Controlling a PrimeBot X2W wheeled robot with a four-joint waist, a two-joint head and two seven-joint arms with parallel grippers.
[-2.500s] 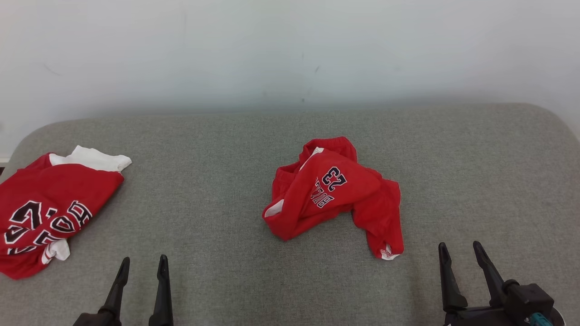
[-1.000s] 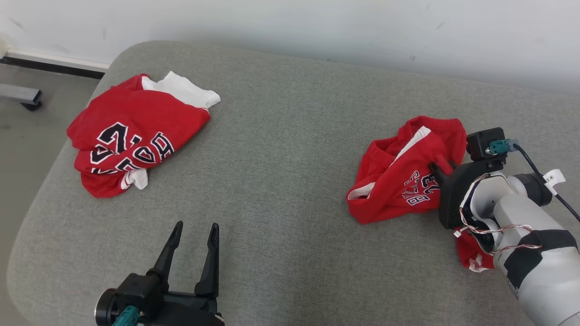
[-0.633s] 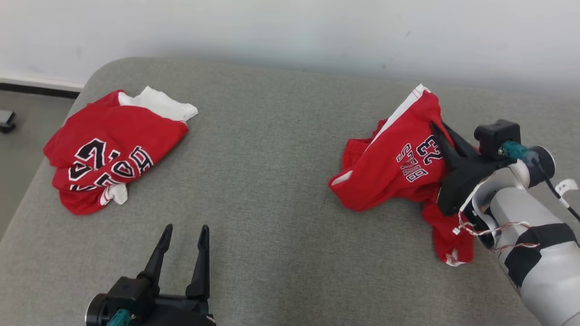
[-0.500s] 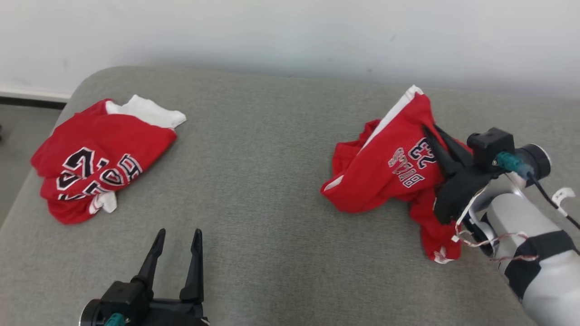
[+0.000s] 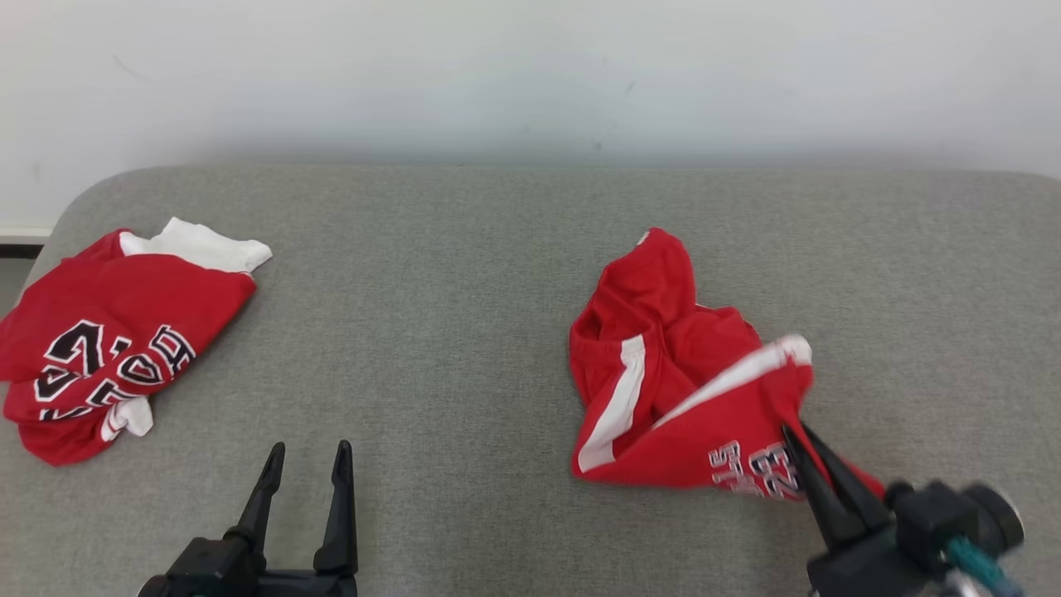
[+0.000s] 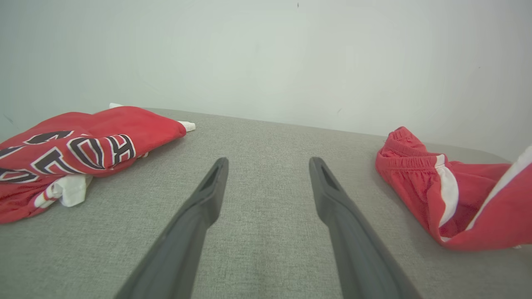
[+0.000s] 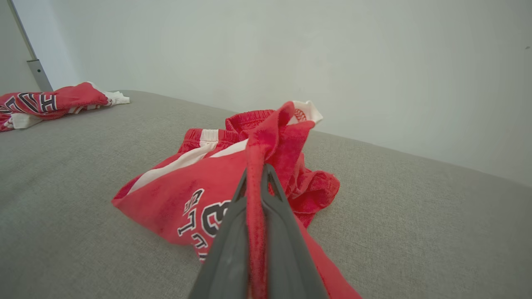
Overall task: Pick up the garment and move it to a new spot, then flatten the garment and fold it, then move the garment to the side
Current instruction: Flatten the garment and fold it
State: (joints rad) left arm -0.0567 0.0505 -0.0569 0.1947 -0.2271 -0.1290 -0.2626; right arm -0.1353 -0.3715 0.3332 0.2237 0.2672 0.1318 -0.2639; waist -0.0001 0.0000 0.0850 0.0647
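I expect the garment to open out along the white stripe when I pull its waistband, because that stripe doubles back at the garment's near fold.
The garment is a pair of red shorts with white side stripes and dark lettering, crumpled on the grey cushion right of centre. My right gripper at the lower right is shut on a fold of the garment, which runs pinched between the two fingers in the right wrist view. A raised part of the cloth with a white stripe stretches toward that grip. My left gripper stands open over bare cushion at the lower left, apart from the garment.
A second red garment with large dark lettering and white trim lies bunched at the cushion's left edge. The grey cushion runs back to a pale wall. Floor shows past the left edge.
My right gripper has closed on the shorts, lifted them and dragged them toward the front edge. The head camera has swung, shifting the whole picture. The left gripper stays open.
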